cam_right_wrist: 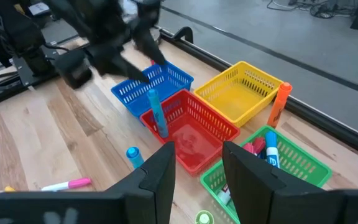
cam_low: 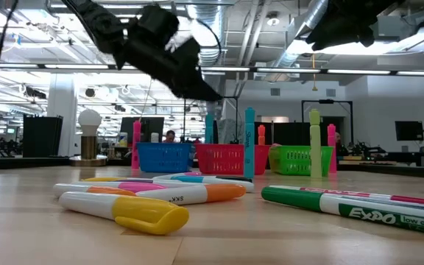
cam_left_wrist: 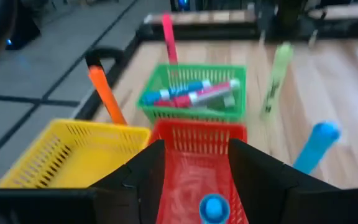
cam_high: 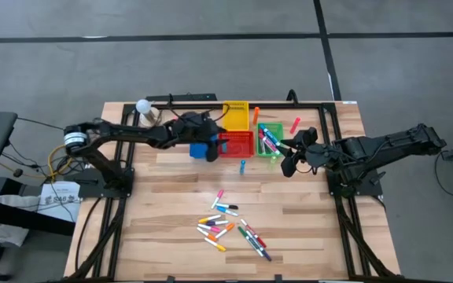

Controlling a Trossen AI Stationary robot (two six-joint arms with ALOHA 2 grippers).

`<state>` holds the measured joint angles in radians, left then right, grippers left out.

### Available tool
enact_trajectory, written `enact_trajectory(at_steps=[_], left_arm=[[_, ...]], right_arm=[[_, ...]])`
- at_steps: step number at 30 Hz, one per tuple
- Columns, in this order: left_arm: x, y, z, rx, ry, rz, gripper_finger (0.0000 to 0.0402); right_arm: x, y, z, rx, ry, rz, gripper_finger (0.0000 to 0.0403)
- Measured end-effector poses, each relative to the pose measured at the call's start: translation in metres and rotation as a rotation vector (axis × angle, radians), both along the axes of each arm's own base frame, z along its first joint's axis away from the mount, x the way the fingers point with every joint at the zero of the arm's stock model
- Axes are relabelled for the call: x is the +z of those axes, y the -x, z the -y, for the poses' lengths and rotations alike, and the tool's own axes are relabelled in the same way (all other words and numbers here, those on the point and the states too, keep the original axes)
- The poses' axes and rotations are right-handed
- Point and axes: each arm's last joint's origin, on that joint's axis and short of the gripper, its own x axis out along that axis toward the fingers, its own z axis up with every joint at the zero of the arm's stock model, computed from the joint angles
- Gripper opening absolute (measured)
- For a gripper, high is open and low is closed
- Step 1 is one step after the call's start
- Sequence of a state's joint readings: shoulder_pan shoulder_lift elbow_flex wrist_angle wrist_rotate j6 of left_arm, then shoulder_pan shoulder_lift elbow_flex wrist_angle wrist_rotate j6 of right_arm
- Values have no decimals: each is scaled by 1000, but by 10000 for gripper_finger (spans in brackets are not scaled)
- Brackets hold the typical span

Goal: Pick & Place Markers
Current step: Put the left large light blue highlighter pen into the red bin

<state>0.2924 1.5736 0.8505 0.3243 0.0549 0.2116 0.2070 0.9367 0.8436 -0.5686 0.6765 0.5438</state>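
My left gripper should tip the blue marker in the red bin (cam_right_wrist: 156, 112) over toward the bin's bottom (cam_right_wrist: 192, 142), because the marker stands on end against the bin's side.
My left gripper (cam_left_wrist: 196, 146) hangs open above the red bin (cam_left_wrist: 197, 140). A blue marker (cam_left_wrist: 213, 208) stands on end in that bin, below and between the fingers, and touches neither; in the right wrist view the blue marker (cam_right_wrist: 157, 115) leans on the bin's wall. The green bin (cam_left_wrist: 191, 93) holds several markers. Many more markers (cam_high: 230, 224) lie loose on the near part of the table. My right gripper (cam_right_wrist: 199, 149) waits open and holds nothing, in the air at the green bin's right (cam_high: 289, 161).
The green bin (cam_high: 236, 115) and a blue bin (cam_high: 200, 149) flank the red one, and a yellow bin is behind it. Single markers stand upright around the bins: orange (cam_left_wrist: 104, 93), pink (cam_left_wrist: 168, 37), light green (cam_left_wrist: 278, 78), blue (cam_left_wrist: 316, 146). A white ball on a stand (cam_high: 143, 106) is at the far left.
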Motion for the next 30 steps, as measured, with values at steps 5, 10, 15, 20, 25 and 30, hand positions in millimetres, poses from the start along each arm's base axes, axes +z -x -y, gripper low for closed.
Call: enact_trajectory(at_steps=[5, 10, 15, 20, 25, 30], left_arm=[[34, 15, 4, 1, -33, 91, 175], [46, 35, 12, 20, -6, -4, 175], [26, 39, 18, 31, 18, -116, 175], [-1, 28, 19, 75, 34, -214, 171], [-22, 12, 21, 62, 50, -272, 164], [-17, -6, 17, 66, 43, -190, 159]], right_arm=[[0, 0, 0, 4, 1, -2, 125], [-1, 0, -1, 22, -12, -11, 125], [-1, 0, -2, 31, -12, -12, 125], [-1, 0, -2, 31, -12, -12, 125], [-1, 0, -2, 33, -10, -13, 125], [-1, 0, -2, 40, 1, -20, 125]])
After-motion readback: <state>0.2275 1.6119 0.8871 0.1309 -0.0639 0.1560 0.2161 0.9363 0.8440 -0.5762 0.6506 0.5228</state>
